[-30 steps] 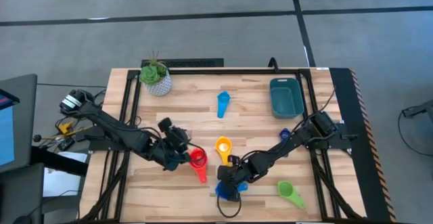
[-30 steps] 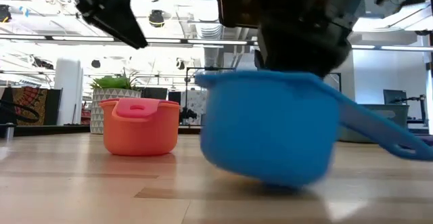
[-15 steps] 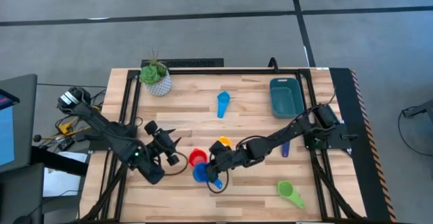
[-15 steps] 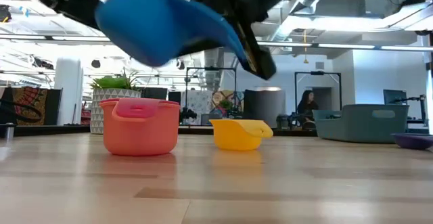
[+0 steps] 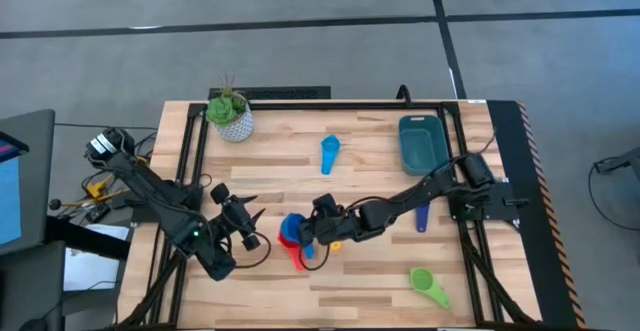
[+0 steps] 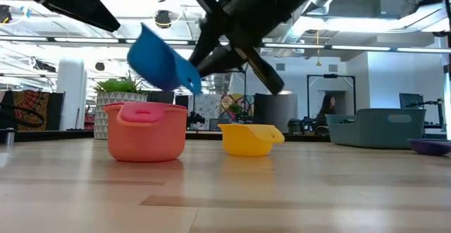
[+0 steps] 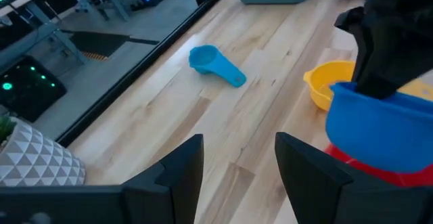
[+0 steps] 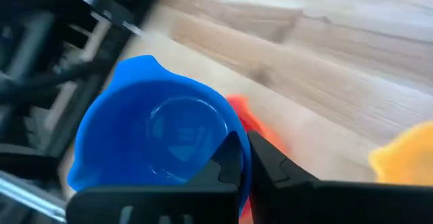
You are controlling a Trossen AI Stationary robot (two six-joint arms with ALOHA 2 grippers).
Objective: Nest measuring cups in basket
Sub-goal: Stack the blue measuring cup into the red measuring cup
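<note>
The blue cup [image 6: 153, 58] is tilted over the red cup, and the handles are crooked. My right gripper should lower it in, open, and then push the blue handle [image 6: 189, 75] over the red handle.
My right gripper [image 5: 312, 229] is shut on the blue cup [image 5: 294, 225] and holds it in the air, tilted, just over the red cup [image 6: 146, 136], which stands on the table. My left gripper [image 5: 247, 221] is open, left of the red cup. The yellow cup [image 6: 250, 139] stands right of the red cup. The light blue cup [image 5: 330, 153] lies farther back. The navy cup [image 5: 421, 217] and the green cup [image 5: 431, 287] lie to the right. The teal basket [image 5: 422, 143] sits at the far right. My right gripper pinches the blue cup at the rim on its handle side [image 8: 238, 140], the fingers [image 8: 226, 166] covering the exact spot. The fingers come slanting down from the table's right. The cup is lifted clear and tilted, its bowl [image 6: 161, 55] above the red cup.
A white pot with a green plant [image 5: 231, 117] stands at the far left corner. Black frame rails [image 5: 192, 141] run along the table's left and right sides. Bare wood lies between the light blue cup and the basket and along the near edge.
My right gripper has lifted the blue cup off the table near the near edge and carried it up and toward the left, over the red cup, tipping it on the way. My left gripper has drawn back toward the left, away from the red cup.
</note>
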